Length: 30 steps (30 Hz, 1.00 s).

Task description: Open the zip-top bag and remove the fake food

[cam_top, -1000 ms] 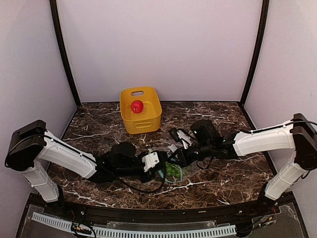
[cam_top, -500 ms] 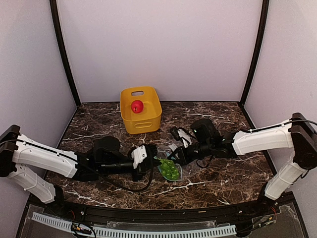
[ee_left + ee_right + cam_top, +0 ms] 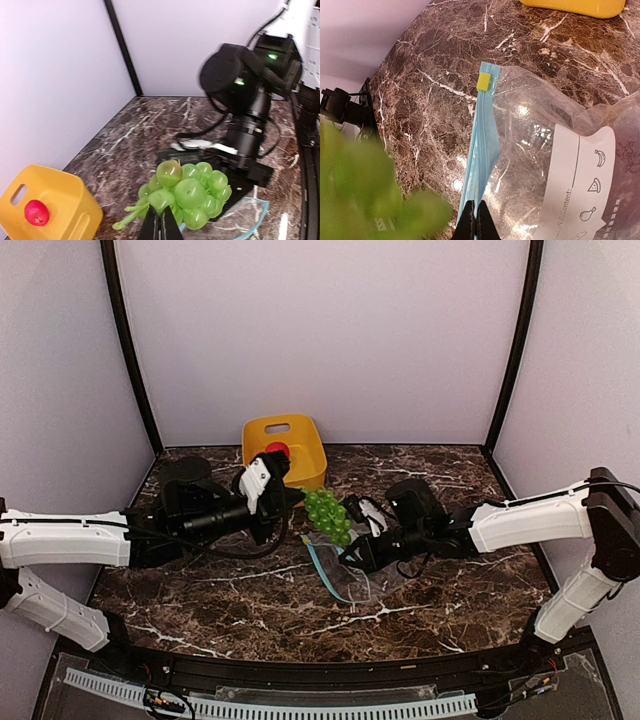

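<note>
My left gripper keeps going to the open yellow bin (image 3: 303, 460) and lets go of the green grapes (image 3: 327, 517) beside the red fruit, since the grapes hang clear of the bag.
My left gripper (image 3: 290, 500) is shut on the green grapes (image 3: 328, 515) and holds them in the air beside the yellow bin (image 3: 298, 448). In the left wrist view the grapes (image 3: 190, 192) hang at my fingertips (image 3: 160, 227). The clear zip-top bag (image 3: 345, 575) lies on the table, its teal zip strip (image 3: 482, 155) pinched by my shut right gripper (image 3: 474, 220). Its white label (image 3: 580, 180) faces up. The red fruit (image 3: 277, 450) lies in the yellow bin; it also shows in the left wrist view (image 3: 36, 212). The dark purple piece is out of view.
The yellow bin (image 3: 55, 200) stands at the back centre of the dark marble table (image 3: 450, 590). Black frame posts (image 3: 130, 350) and white walls close in the sides and back. The right arm (image 3: 520, 520) stretches across the right half.
My left gripper has pulled the grapes out of the bag and lifted them back and left, toward the yellow bin. The bag now lies flatter and empty-looking; the right gripper has stayed put.
</note>
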Each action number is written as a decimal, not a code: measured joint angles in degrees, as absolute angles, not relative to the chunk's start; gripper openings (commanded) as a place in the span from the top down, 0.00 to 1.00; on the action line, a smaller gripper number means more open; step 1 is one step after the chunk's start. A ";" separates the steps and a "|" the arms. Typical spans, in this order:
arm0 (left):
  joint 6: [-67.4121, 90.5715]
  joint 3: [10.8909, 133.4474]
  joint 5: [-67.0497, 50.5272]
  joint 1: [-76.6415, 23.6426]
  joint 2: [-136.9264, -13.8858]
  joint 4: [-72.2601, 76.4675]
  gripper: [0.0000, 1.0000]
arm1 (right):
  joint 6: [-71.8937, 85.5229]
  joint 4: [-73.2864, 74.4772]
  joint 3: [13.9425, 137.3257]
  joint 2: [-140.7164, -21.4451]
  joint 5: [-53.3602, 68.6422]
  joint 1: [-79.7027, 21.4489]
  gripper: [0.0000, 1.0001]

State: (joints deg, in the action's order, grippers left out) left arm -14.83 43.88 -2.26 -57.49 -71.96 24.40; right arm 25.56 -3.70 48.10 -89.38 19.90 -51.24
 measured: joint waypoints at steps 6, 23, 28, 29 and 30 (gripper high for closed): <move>-13.34 51.46 3.62 -48.71 -73.84 22.26 0.99 | 25.63 -4.21 48.07 -89.38 19.92 -51.22 1.00; -18.04 85.58 17.32 -36.88 -110.34 15.11 0.99 | 25.58 -4.71 48.03 -89.30 20.14 -51.20 1.00; -18.68 89.06 17.43 -35.92 -116.11 12.60 0.99 | 25.56 -4.71 47.97 -88.51 20.12 -51.20 1.00; -18.65 89.27 17.41 -35.77 -116.66 12.36 0.97 | 25.56 -4.71 47.97 -88.38 20.12 -51.18 1.00; -18.55 89.58 17.41 -35.46 -117.34 11.77 0.95 | 25.56 -4.73 47.97 -88.33 20.12 -51.16 1.00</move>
State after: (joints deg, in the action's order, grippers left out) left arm -18.55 89.58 17.41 -35.46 -117.34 11.77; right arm 25.56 -4.73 47.97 -88.33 20.12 -51.16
